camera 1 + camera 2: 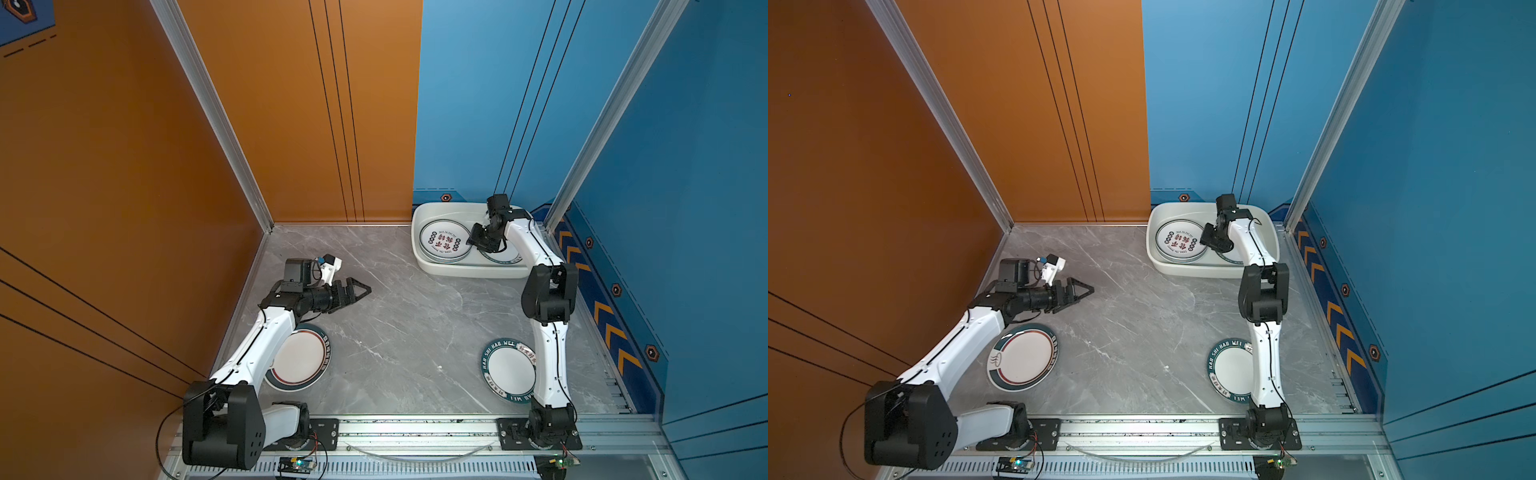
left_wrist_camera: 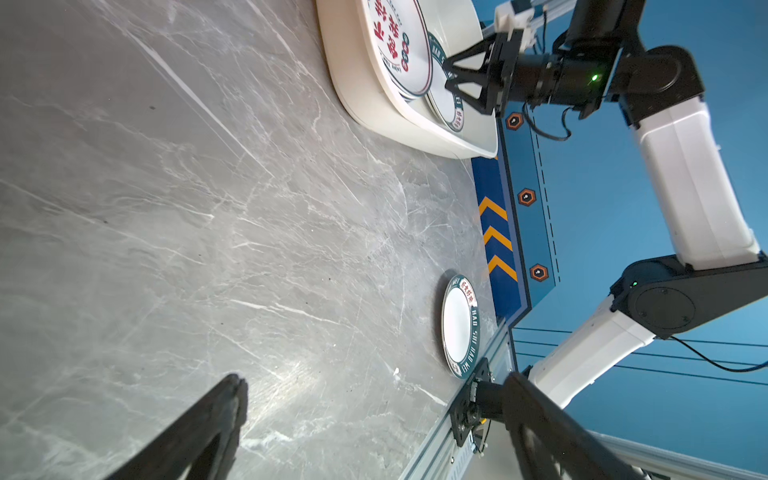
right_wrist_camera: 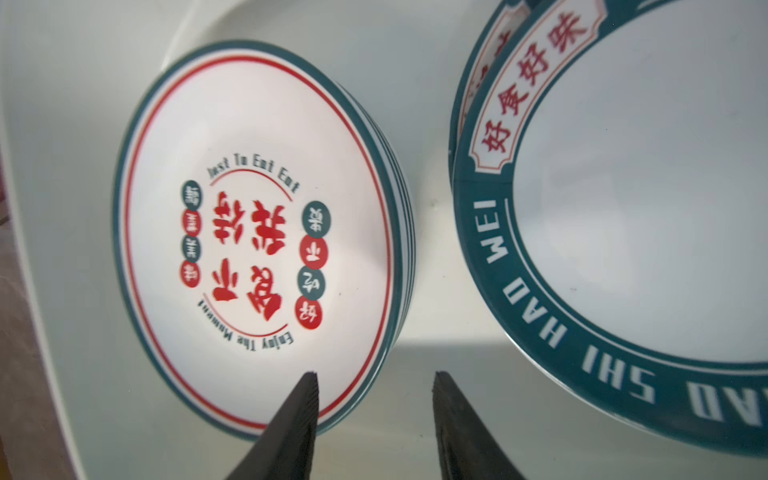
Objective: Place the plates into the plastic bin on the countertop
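Note:
The green-rimmed plate at the front (image 1: 511, 370) is too near the base of my right gripper's arm, so my left gripper should grab its rim (image 1: 488, 357) and pass the plate over.
The white plastic bin (image 1: 469, 272) (image 1: 1200, 272) stands at the back right of the grey countertop (image 1: 407, 324). Inside it lie a stack of plates with red characters (image 1: 444, 241) (image 3: 257, 232) and overlapping green-rimmed plates (image 1: 505, 258) (image 3: 623, 208). My right gripper (image 1: 469, 241) (image 3: 376, 374) hangs open over the bin between them, holding nothing; one fingertip overlaps the stack's edge. Two more plates rest on the countertop: a red-ringed one (image 1: 301, 359) (image 1: 1022, 358) at the front left and a green-rimmed one (image 1: 509, 370) (image 2: 459, 324) at the front right. My left gripper (image 1: 368, 291) (image 2: 374, 378) is wide open and empty above bare marble.
An aluminium rail (image 1: 415, 428) with both arm bases runs along the front edge. An orange wall (image 1: 124, 208) closes the left side and a blue wall (image 1: 685, 208) with orange chevrons the right. The right arm's upper arm crosses over the front right plate in both top views.

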### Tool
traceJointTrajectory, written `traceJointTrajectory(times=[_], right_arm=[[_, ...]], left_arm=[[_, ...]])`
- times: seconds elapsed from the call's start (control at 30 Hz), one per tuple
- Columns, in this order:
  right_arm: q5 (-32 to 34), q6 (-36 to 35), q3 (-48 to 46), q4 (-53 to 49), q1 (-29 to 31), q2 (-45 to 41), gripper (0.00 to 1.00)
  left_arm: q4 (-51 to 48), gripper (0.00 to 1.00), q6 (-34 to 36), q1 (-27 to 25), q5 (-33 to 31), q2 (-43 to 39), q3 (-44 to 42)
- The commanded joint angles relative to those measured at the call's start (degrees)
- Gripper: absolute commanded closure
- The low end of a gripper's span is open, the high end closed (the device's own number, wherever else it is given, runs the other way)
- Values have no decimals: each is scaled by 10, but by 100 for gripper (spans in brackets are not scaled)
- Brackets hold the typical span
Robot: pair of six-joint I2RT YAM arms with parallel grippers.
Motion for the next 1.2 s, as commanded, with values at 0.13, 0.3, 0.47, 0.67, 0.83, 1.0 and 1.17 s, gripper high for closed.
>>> traceJointTrajectory(times=[0.13,0.3,0.47,0.67,0.83,1.0,1.17], right_arm=[[2,-14,-42,-8,-23,-131,51],[-2,-19,-129,5,-47,-196,51],[-18,-12,-230,45,-71,-252,50],[-31,-13,-315,71,-90,-294,50],[-40,-13,-360,87,-104,-318,50],[-46,-15,-384,95,-115,-331,50],[-50,-14,-399,102,-119,-336,50]], left_arm=[[-5,2,-4,-154,-95,43,56],[88,1,-54,-265,-138,116,66],[140,1,-69,-358,-166,234,133],[150,10,-74,-436,-152,373,243],[134,21,-68,-476,-134,458,319],[109,30,-59,-502,-129,504,365],[101,37,-56,-514,-126,528,385]])
